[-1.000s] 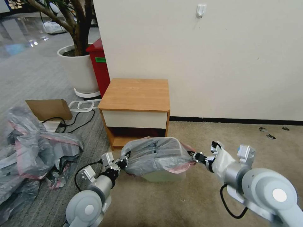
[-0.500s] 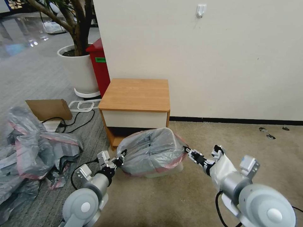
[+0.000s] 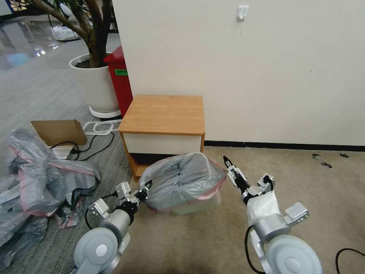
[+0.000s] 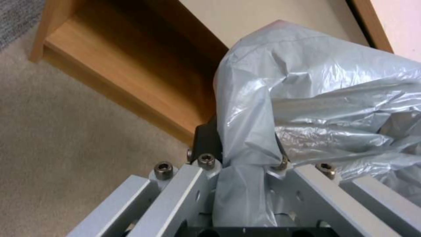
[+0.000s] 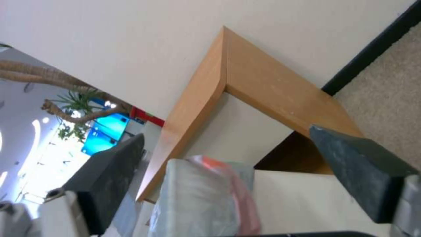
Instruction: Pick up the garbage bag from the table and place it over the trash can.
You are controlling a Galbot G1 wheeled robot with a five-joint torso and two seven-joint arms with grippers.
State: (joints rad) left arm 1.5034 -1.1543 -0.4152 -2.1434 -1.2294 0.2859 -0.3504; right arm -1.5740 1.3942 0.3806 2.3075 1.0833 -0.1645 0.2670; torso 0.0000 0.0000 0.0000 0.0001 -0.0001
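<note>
My gripper will make the garbage bag (image 3: 188, 186) sink inside and line the hollow trash can when it pushes in, because loose folds (image 3: 172, 173) dip across the trash can's opening.
The grey translucent garbage bag (image 3: 182, 180) with its pink rim is draped over the cream trash can (image 3: 201, 205), which stands on the carpet in front of the wooden table (image 3: 163, 112). My left gripper (image 3: 145, 187) is at the bag's left edge, shut on a fold of its plastic (image 4: 315, 98), which is bunched between the fingers (image 4: 206, 138). My right gripper (image 3: 229, 164) is open just right of the bag, a little above its rim and apart from it. In the right wrist view its fingers (image 5: 110, 184) stand wide apart, with the bag (image 5: 197, 197) and the table (image 5: 263, 82) beyond.
A heap of grey-pink bags (image 3: 34, 182) lies on the floor to the left, with a cardboard piece (image 3: 59, 131) and cables (image 3: 87, 146) behind it. A white plant pot (image 3: 95, 85) and a red bin (image 3: 119, 80) stand left of the table. Bare carpet (image 3: 304, 179) lies to the right.
My right gripper has let go of the bag's right rim, opened and lifted away from it. The bag and the trash can have shifted back toward the table. My left gripper moved slightly up and left, still gripping.
</note>
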